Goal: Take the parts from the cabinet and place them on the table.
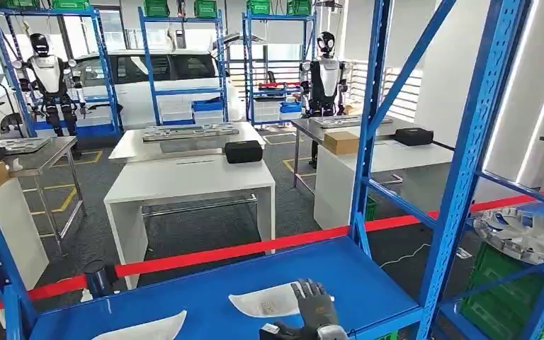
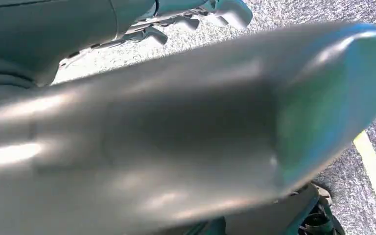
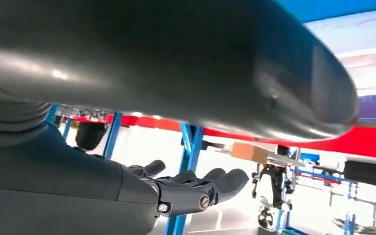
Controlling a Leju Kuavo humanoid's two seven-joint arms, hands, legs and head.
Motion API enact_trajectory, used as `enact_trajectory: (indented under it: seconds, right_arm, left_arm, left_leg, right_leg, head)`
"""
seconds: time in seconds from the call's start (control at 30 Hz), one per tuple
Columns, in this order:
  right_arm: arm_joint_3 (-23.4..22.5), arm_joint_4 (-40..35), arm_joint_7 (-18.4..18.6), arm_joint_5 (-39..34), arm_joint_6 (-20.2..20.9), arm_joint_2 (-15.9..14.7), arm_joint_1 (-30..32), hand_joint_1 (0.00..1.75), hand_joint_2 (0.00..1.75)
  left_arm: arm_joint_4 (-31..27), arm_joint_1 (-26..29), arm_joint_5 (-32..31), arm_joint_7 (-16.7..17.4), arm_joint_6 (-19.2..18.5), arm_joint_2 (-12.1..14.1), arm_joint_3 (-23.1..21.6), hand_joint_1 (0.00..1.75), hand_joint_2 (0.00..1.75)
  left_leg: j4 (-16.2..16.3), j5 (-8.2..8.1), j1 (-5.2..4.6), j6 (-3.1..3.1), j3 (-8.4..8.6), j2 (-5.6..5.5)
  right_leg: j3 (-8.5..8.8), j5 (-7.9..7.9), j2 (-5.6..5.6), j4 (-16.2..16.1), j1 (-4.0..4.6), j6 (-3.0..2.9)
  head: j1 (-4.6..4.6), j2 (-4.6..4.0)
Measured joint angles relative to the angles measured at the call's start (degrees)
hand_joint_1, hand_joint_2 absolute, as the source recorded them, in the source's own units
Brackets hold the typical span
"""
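The middle white part keeps a crisp curved edge on the shelf. So its pointed tip will keep sticking out stiffly when I lift the other end.
Two white curved parts lie on the blue cabinet shelf: one near the front middle, the other at the front left edge. My right hand rests over the right end of the middle part, fingers spread and flat, gripping nothing. In the right wrist view its fingers reach out straight under the blurred thumb. My left hand hangs above grey carpet, its thick thumb blurred close to the camera and its fingers loose, with nothing in them.
A red barrier belt crosses behind the shelf, between blue uprights. Beyond stand white tables, one bearing a black case. A silver wheel-like part and green crates sit right. Two other robots stand far back.
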Motion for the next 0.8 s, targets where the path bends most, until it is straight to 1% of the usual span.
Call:
enact_trajectory:
  seconds: [0.17, 0.4, 0.57, 0.8]
  right_arm:
    - [-0.04, 0.02, 1.67, -0.24, 0.0, -0.31, -0.49, 0.0, 0.0]
    - [-0.68, 0.02, 1.32, -0.33, -0.02, -1.07, -0.59, 0.0, 0.0]
    - [-0.76, 0.24, 0.53, -0.15, 0.26, -1.11, -0.15, 0.0, 0.0]
    - [-0.81, 0.31, 0.46, -0.15, 0.26, -1.11, 0.96, 0.0, 0.0]
  left_arm:
    - [0.0, 0.17, 0.13, -0.77, -0.09, 0.13, 0.13, 0.0, 0.0]
    - [0.0, 0.5, 0.13, -0.81, -0.09, 0.2, 0.44, 0.0, 0.0]
    - [0.0, 0.53, 0.13, -0.88, -0.09, 0.17, 0.44, 0.0, 0.0]
    - [0.02, 0.53, 0.13, -1.34, -0.09, 0.17, 0.46, 0.0, 0.0]
  left_leg:
    - [0.0, 0.0, 0.0, 0.0, 0.01, -0.01]
    - [0.0, 0.0, 0.0, 0.01, 0.0, 0.0]
    - [0.0, -0.01, 0.0, 0.01, 0.0, -0.01]
    - [0.0, -0.01, 0.0, 0.01, 0.0, 0.0]
  right_leg:
    - [0.0, 0.0, -0.01, 0.0, 0.01, 0.0]
    - [0.0, 0.0, -0.01, 0.0, 0.0, 0.0]
    - [0.0, -0.01, -0.02, -0.01, 0.0, 0.01]
    - [0.0, -0.01, -0.01, -0.01, 0.0, 0.01]
  head:
    - [0.0, 0.0]
    - [0.0, 0.0]
    - [0.0, 0.0]
    - [0.0, 0.0]
